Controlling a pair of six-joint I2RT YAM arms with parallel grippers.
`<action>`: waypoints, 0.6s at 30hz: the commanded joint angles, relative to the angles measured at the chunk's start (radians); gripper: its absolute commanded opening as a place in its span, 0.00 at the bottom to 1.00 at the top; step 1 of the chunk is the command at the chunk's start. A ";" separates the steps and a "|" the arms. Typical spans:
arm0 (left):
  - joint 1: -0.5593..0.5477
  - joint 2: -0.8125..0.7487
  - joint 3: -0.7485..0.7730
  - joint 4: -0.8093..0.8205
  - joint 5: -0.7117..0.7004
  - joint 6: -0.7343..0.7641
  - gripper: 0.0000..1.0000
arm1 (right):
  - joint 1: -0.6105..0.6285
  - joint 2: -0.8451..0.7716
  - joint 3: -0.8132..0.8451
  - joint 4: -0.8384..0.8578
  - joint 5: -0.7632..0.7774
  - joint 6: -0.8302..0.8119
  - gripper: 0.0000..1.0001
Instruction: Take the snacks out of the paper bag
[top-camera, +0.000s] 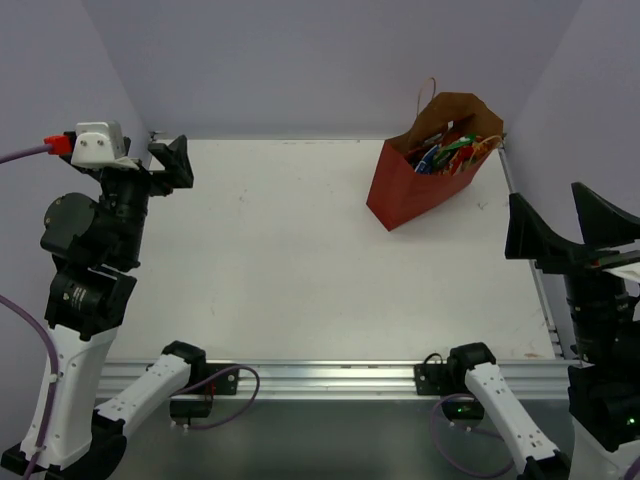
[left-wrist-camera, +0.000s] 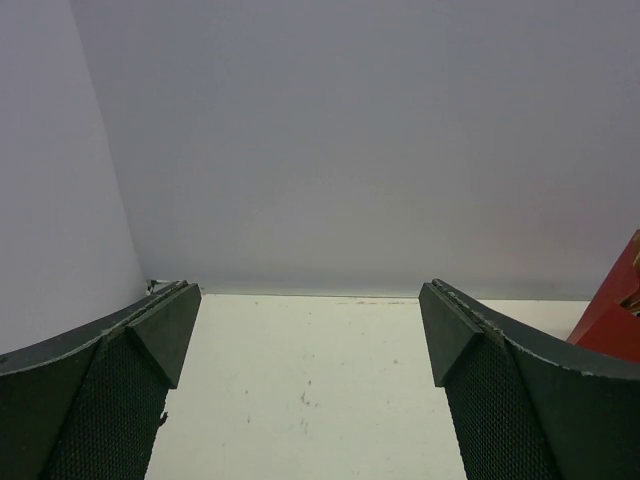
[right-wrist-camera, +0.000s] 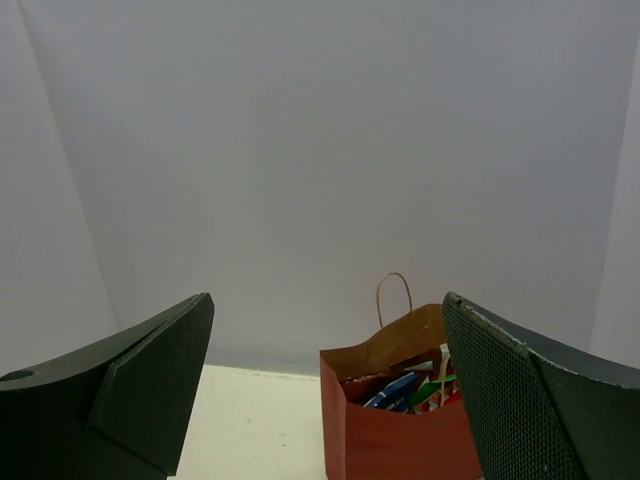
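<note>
My right gripper is to keep moving to the paper bag's rim (top-camera: 398, 155) facing my left gripper, which stands clear of snacks, until its open fingers straddle that rim (right-wrist-camera: 334, 374).
The red-brown paper bag (top-camera: 412, 187) stands upright at the table's far right, mouth open, with a tan cord handle (top-camera: 428, 95) sticking up. Inside it the snacks (top-camera: 455, 152) show as crinkly blue, green and red packs. The right wrist view looks at the paper bag (right-wrist-camera: 385, 440) from the front, with the snacks (right-wrist-camera: 405, 390) just below its rim. My right gripper (top-camera: 565, 225) (right-wrist-camera: 328, 305) hangs open at the right edge, well short of the bag. At the far left my left gripper (top-camera: 165, 162) (left-wrist-camera: 310, 300) is open over bare table; only the bag's red corner (left-wrist-camera: 615, 320) shows there.
The white table (top-camera: 290, 250) is closed in by pale walls at the back and on both sides. A metal rail (top-camera: 330, 375) with both arm bases runs along the near edge. The bag stands close to the right wall.
</note>
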 joint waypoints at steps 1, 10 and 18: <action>-0.007 0.000 -0.013 0.037 0.000 -0.015 1.00 | 0.001 0.023 -0.013 0.039 0.001 0.016 0.99; -0.014 0.009 -0.042 0.043 0.011 -0.038 1.00 | 0.001 0.052 -0.034 -0.011 -0.081 0.026 0.99; -0.016 0.072 -0.077 -0.014 0.042 -0.096 1.00 | 0.001 0.208 -0.059 -0.146 -0.160 0.076 0.99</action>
